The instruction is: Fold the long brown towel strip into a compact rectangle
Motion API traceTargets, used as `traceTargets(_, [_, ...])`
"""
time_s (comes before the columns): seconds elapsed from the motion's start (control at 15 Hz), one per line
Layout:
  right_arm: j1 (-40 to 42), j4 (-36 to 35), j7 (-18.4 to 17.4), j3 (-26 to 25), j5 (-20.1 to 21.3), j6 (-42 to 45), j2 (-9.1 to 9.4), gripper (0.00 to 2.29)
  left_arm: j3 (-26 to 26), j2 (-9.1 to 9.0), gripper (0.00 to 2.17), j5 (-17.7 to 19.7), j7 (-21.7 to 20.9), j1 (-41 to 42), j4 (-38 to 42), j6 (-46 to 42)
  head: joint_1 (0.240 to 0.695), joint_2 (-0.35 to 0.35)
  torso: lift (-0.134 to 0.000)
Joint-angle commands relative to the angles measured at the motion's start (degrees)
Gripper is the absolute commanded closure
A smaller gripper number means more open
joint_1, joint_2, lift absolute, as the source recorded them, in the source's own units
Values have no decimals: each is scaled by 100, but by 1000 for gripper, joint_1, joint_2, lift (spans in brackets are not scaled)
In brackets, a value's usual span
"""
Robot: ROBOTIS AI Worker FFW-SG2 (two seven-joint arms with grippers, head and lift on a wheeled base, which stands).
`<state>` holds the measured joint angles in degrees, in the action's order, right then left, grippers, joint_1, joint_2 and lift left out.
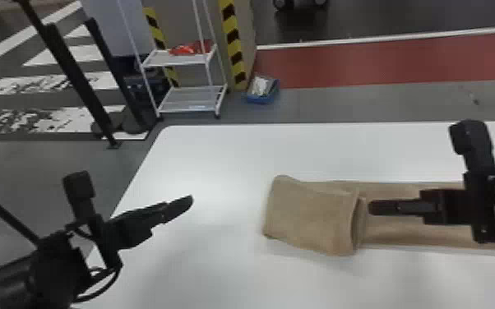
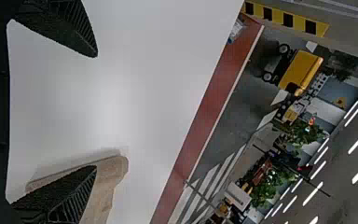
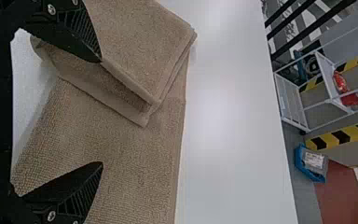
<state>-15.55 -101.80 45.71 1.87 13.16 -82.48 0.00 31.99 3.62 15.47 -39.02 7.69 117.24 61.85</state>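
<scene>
The folded layers' loose edge [image 1: 355, 223] ends partway along the flat rest of the towel, so the towel's rounded bend [image 1: 272, 205] will follow that loose edge when I pull it.
The brown towel [image 1: 312, 217] lies on the white table with its left end folded over in layers; the flat remainder runs right, beneath my right gripper [image 1: 374, 207]. My left gripper [image 1: 189, 201] is over bare table, left of the towel. In the left wrist view, my left gripper [image 2: 97, 112] is wide open, and the towel [image 2: 105, 186] lies past one finger. Seen from the right wrist, my right gripper [image 3: 101, 112] stands open above the towel [image 3: 121, 140], one finger by the folded layers' edge, the other over the flat single part.
The white table [image 1: 218, 156] has its left edge below my left arm. Beyond it on the floor stand a white wire rack [image 1: 189, 98], a blue bin [image 1: 262, 90] and dark posts at the left.
</scene>
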Motion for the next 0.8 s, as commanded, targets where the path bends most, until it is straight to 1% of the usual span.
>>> traceTargets(0.0, [-80, 222, -18, 77, -24, 26, 5, 117, 0, 7, 22, 8, 0, -4, -17, -1, 695, 244, -120])
traceTargets(0.27, [-124, 310, -18, 94, -147, 131, 5, 154, 0, 7, 22, 0, 0, -4, -52, -72, 695, 256, -120])
traceTargets(0.47, [-176, 450, -18, 182, -138, 184, 5, 259, -9, 7, 22, 0, 0, -13, -52, -72, 695, 262, -120])
traceTargets(0.73, [-273, 582, -18, 235, -138, 324, 5, 289, -9, 7, 22, 0, 0, -13, -52, -72, 695, 267, -120])
